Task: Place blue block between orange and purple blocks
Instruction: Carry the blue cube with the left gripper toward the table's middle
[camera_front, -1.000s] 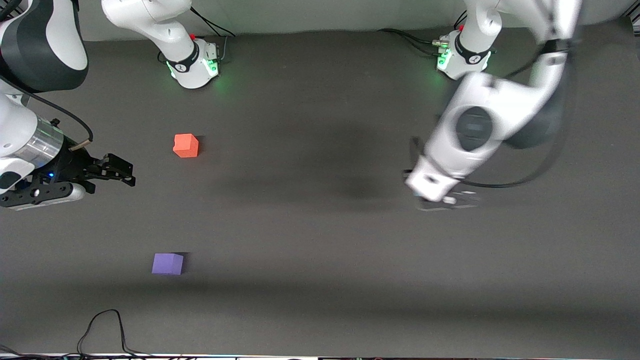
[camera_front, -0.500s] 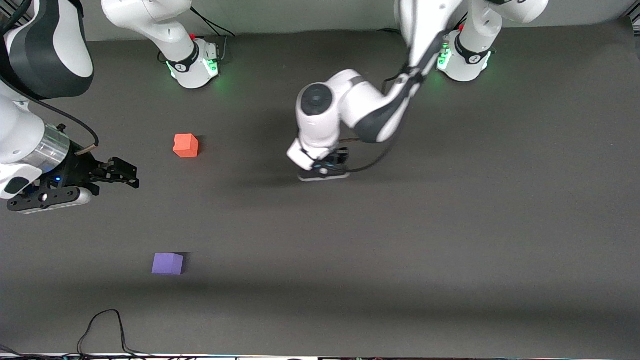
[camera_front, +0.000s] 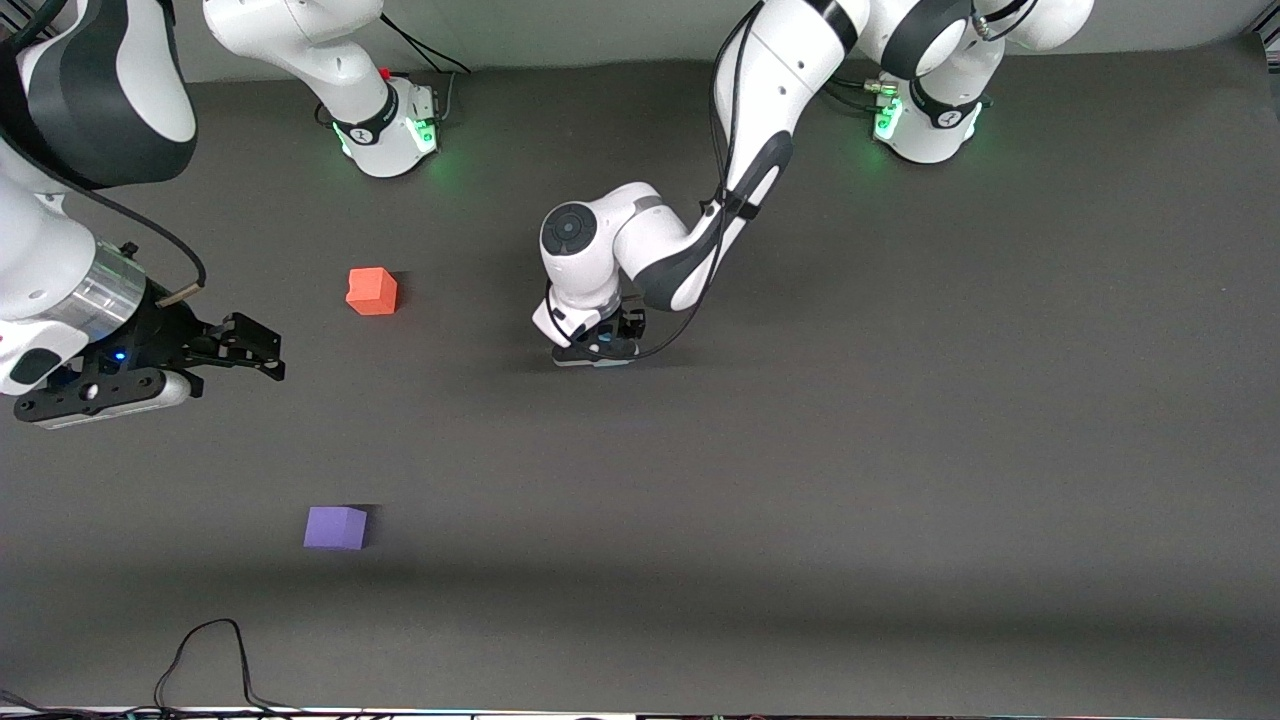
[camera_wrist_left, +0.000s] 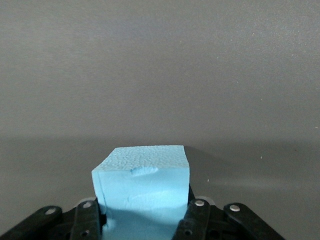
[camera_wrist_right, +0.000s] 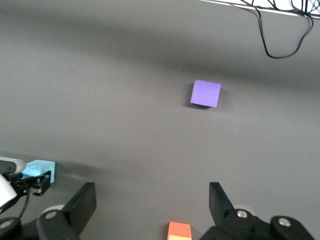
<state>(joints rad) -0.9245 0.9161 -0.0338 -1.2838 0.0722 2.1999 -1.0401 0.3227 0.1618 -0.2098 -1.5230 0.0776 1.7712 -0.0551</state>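
The spot (camera_front: 354, 409) between the orange and purple blocks is near the robot's right gripper, so next the left gripper lets go of the blue block (camera_wrist_left: 143, 190) for the right gripper to take.
My left gripper (camera_front: 598, 346) hangs low over the middle of the table, shut on the light blue block (camera_wrist_left: 142, 182). In the left wrist view the block fills the gap between the fingers (camera_wrist_left: 196, 216). In the front view the hand hides most of it. The orange block (camera_front: 371, 291) lies toward the right arm's end. The purple block (camera_front: 335, 527) lies nearer to the front camera than the orange one. My right gripper (camera_front: 262, 352) is open and empty at the right arm's end. The right wrist view shows the purple block (camera_wrist_right: 205, 93), the orange block (camera_wrist_right: 179, 231) and the blue block (camera_wrist_right: 41, 170).
A black cable (camera_front: 210, 650) loops on the dark mat at the edge nearest the front camera, near the purple block. The arm bases (camera_front: 385, 125) stand at the table's back edge.
My left arm has swung from the left arm's end of the table to the middle, carrying the blue block. My right gripper has crept slightly toward the middle.
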